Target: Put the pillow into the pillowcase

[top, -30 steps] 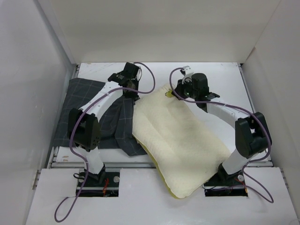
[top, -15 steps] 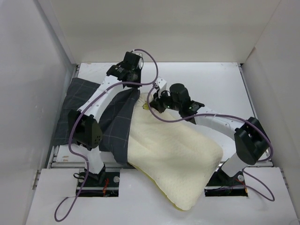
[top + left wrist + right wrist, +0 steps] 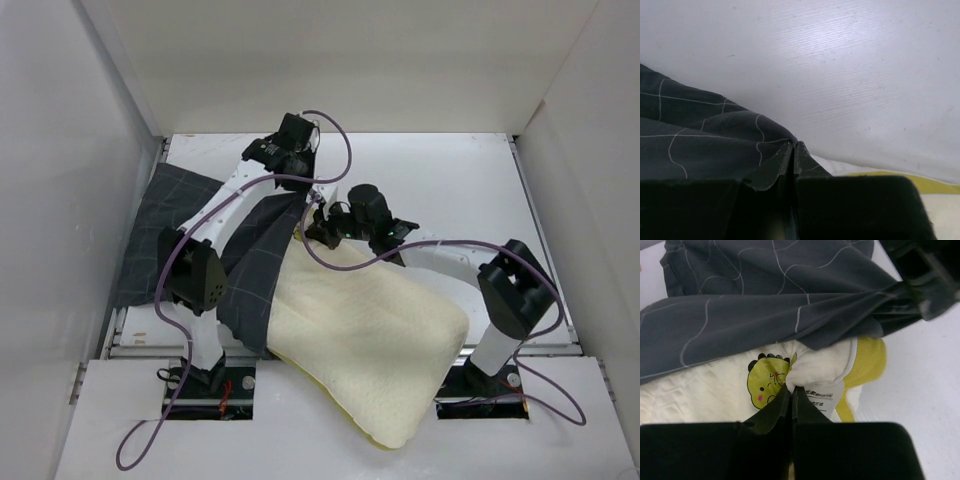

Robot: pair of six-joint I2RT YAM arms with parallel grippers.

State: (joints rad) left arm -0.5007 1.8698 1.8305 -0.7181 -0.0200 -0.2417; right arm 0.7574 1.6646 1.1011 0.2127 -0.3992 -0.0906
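The pillow's far corner (image 3: 869,360) pokes out beyond the raised pillowcase, so my left gripper should draw the pillowcase's edge (image 3: 816,336) across that corner and lay it down.
The cream-yellow pillow (image 3: 370,340) lies slantwise across the near middle of the table, its near corner over the front edge. The dark checked pillowcase (image 3: 170,225) lies at the left, one edge lifted over the pillow's far corner. My left gripper (image 3: 305,185) is shut on the pillowcase's edge (image 3: 765,150) and holds it up. My right gripper (image 3: 318,228) is shut on the pillow's far corner (image 3: 815,372), beside a yellow cartoon tag (image 3: 767,382) and a white label. That corner sits just under the raised pillowcase (image 3: 765,320).
White walls close in the table (image 3: 450,180) on the left, back and right. The left arm's black gripper (image 3: 925,275) shows at the top right of the right wrist view, close to my right gripper.
My right gripper has dragged the pillow's far corner leftward to the pillowcase. My left gripper has lifted the pillowcase's edge and moved right, over that corner.
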